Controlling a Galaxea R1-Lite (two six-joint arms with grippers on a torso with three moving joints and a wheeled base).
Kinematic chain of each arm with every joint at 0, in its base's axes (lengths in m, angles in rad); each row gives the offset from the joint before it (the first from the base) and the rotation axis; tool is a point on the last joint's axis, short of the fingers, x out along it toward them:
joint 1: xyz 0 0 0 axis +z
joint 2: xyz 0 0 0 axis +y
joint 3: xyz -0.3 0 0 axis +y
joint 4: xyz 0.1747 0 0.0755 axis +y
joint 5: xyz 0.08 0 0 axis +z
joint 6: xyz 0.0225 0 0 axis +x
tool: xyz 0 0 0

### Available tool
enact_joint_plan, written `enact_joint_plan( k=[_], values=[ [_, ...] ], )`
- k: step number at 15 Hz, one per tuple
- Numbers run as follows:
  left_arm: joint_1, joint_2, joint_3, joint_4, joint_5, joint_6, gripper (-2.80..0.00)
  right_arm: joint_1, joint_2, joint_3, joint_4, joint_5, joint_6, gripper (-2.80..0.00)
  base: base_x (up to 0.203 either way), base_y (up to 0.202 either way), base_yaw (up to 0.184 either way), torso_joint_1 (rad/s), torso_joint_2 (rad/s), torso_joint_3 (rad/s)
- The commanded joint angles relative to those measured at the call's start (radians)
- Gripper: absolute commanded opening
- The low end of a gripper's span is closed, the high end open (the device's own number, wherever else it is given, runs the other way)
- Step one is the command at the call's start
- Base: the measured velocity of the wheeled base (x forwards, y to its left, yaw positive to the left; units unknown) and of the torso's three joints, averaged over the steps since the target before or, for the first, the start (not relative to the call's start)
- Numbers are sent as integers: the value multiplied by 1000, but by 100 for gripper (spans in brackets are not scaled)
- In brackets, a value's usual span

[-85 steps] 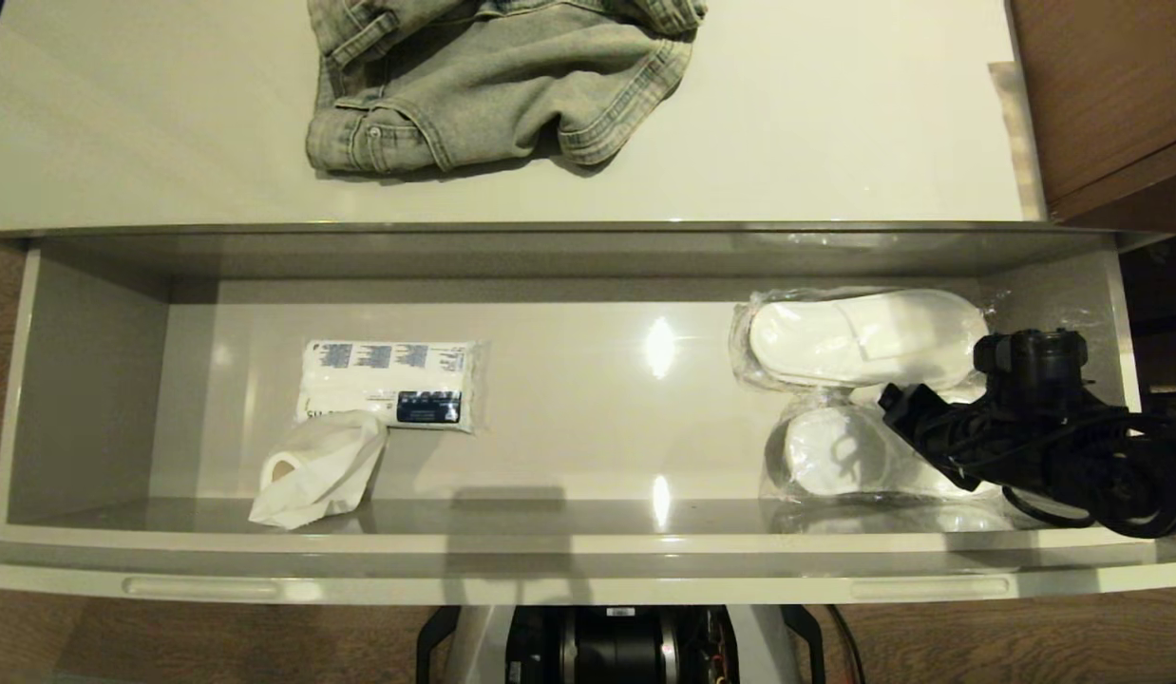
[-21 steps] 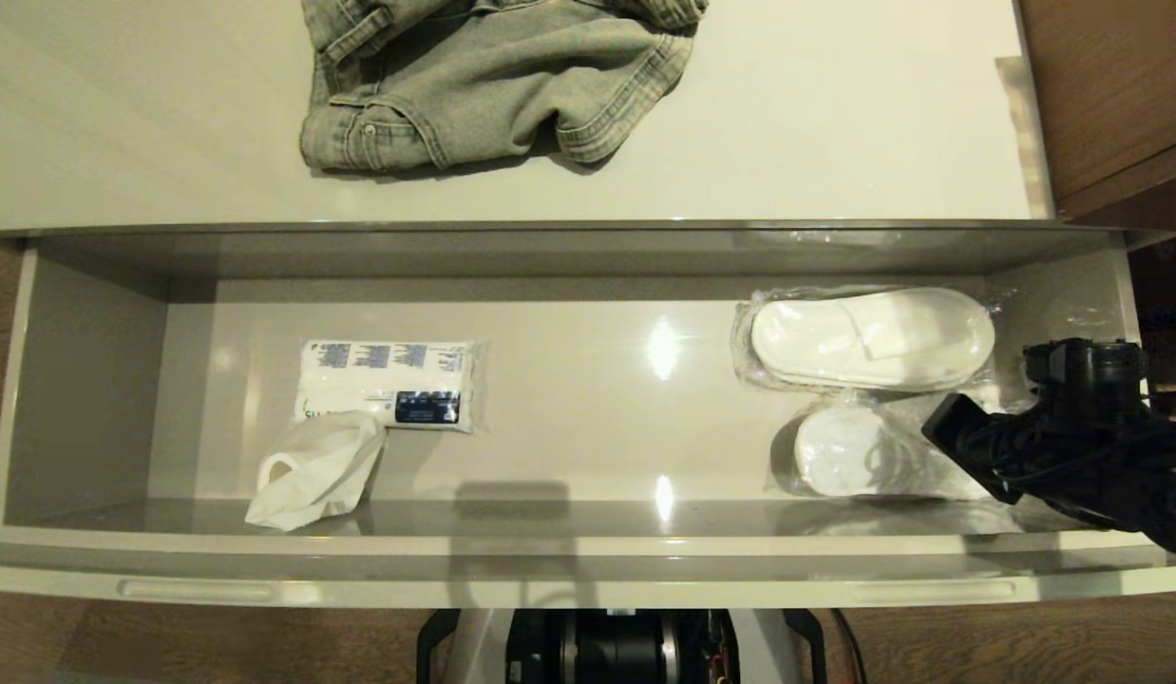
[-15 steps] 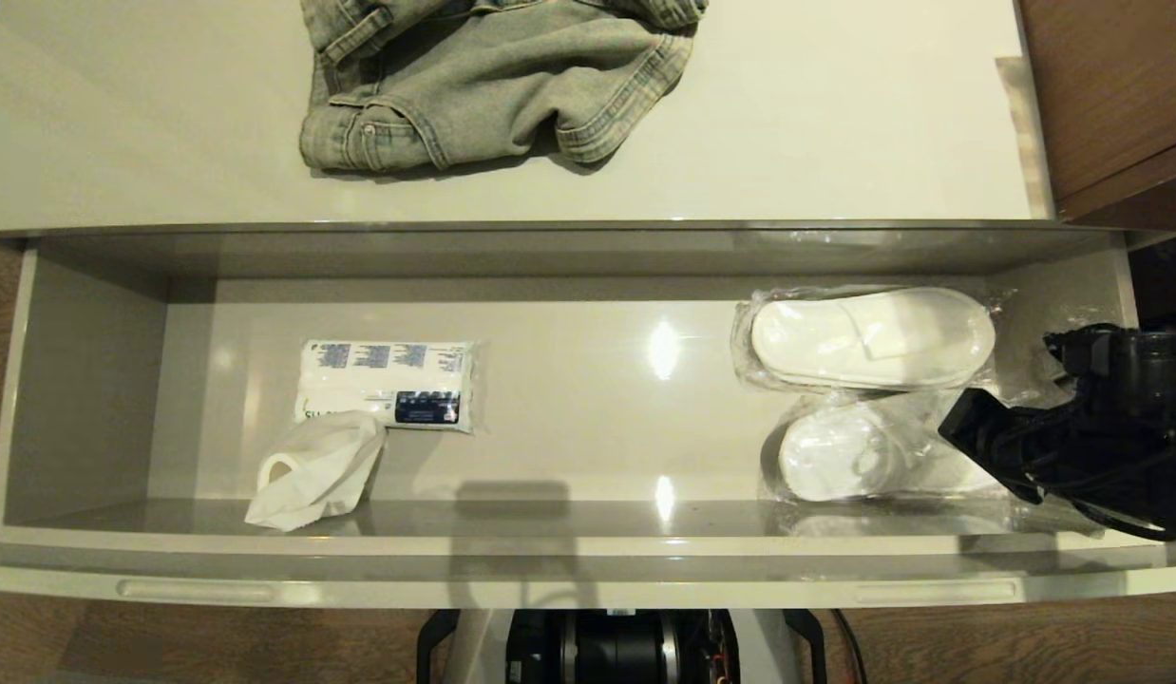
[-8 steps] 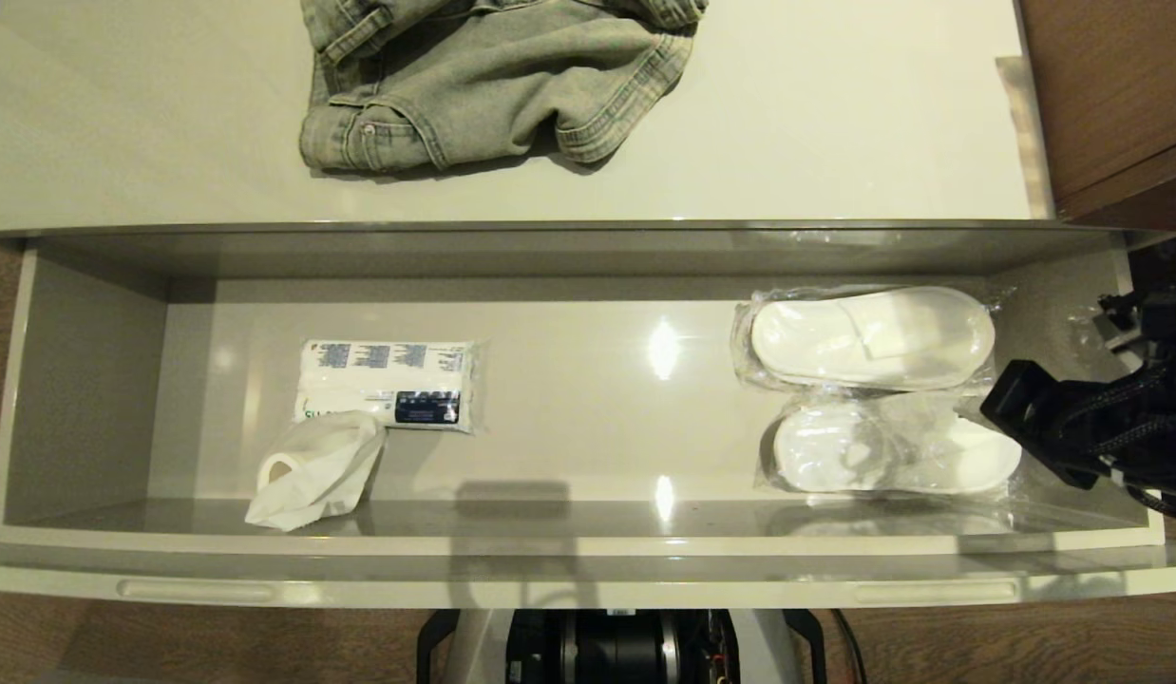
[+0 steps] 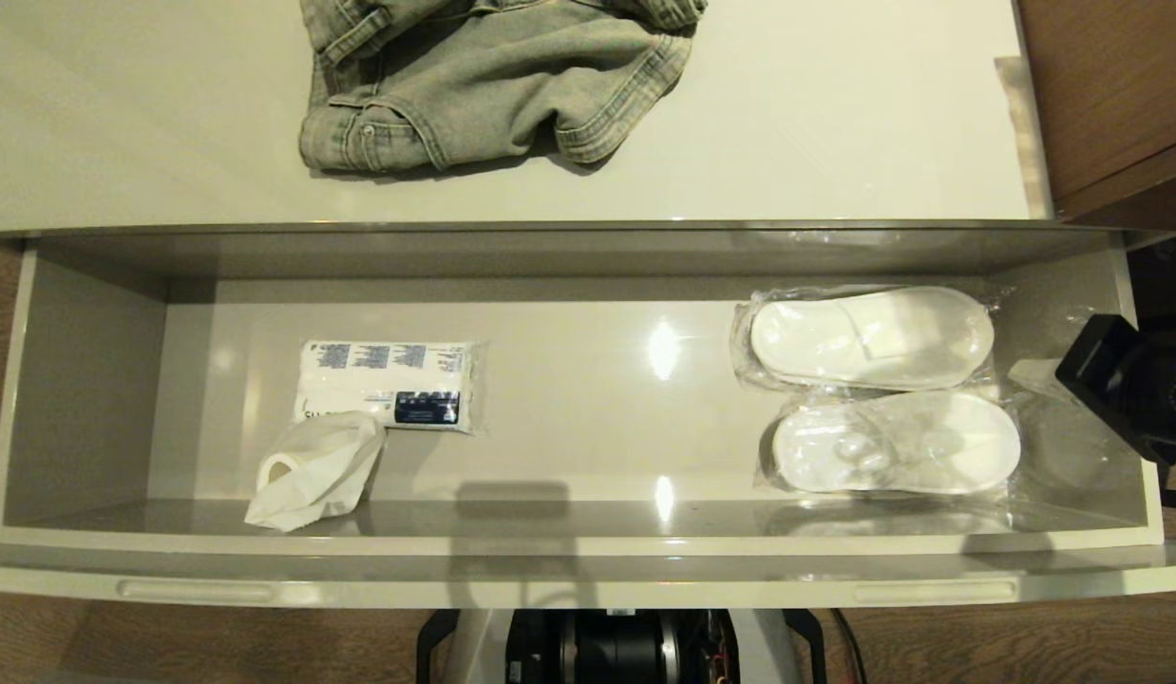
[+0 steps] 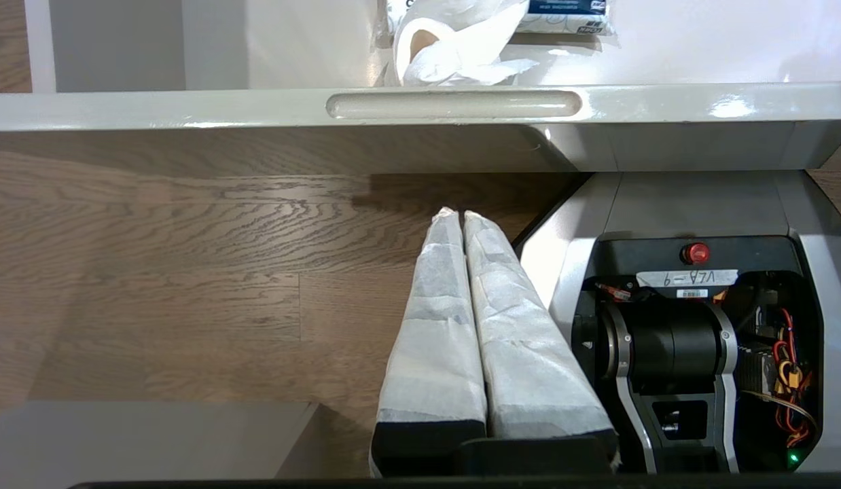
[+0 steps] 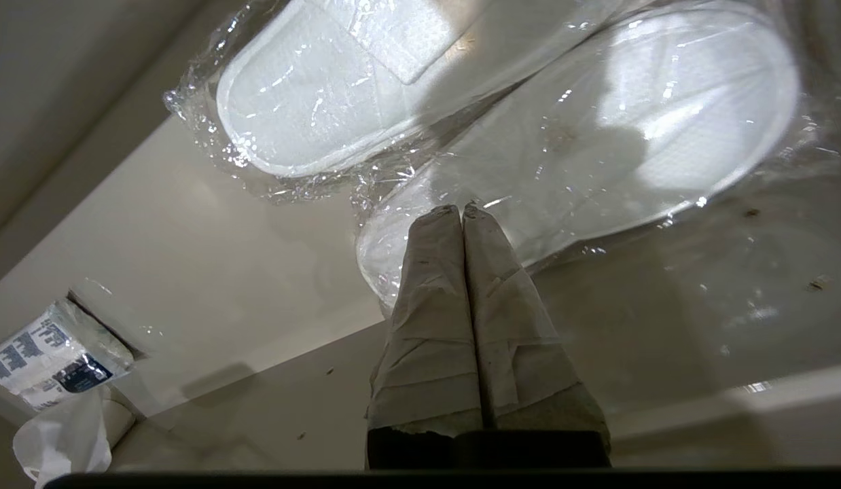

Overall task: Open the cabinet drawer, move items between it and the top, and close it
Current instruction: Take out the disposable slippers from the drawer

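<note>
Next, I open my right gripper and straddle the near pack's end (image 5: 985,443) by the drawer's side, because my right gripper is shut over the near pack's edge (image 7: 554,251).
The drawer (image 5: 569,546) stands pulled out below the glossy off-white top (image 5: 835,123). Two bagged white slipper packs lie side by side at the drawer's right end, the far one (image 5: 868,337) and the near one (image 5: 897,444). My right arm (image 5: 1134,385) shows only as a black wrist at the drawer's right wall. In the right wrist view my right gripper (image 7: 461,209) is shut with nothing in it, and it hovers above the edge of the near pack (image 7: 631,122), beside the far pack (image 7: 325,102). My left gripper (image 6: 459,214) hangs shut over the floor, below the drawer front (image 6: 453,104).
Folded jeans (image 5: 498,81) lie on the top at the back. A blue-printed tissue pack (image 5: 387,385) and a toilet paper roll with a loose sheet (image 5: 317,470) sit in the drawer's left half. Brown wooden furniture (image 5: 1110,95) borders the right side.
My right arm has drawn back to the right, off the slipper packs, toward the drawer's right wall. The near pack, partly covered and bunched before, now lies flat and in full view.
</note>
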Motion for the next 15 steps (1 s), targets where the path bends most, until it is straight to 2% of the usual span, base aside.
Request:
enact_joint_plan(
  k=[1,6,10,13,14,15],
  values=[
    [-1,0,2,0,0,0,-280,9,-72,-27,41,0,3,-280,0,0,0,0,0,0],
    [-1,0,0,0,0,0,-280,12,-53,-26,77,-7,5,-280,0,0,0,0,0,0],
    [-1,0,0,0,0,0,-280,3,142,37,44,-14,11,-280,0,0,0,0,0,0],
    [-1,0,0,0,0,0,-280,-27,293,125,-180,-17,14,-280,0,0,0,0,0,0],
    [-1,0,2,0,0,0,-280,-34,340,142,-236,-20,14,0,0,0,0,0,0,0],
    [-1,0,0,0,0,0,-280,-42,364,156,-299,-24,14,0,0,0,0,0,0,0]
  ],
)
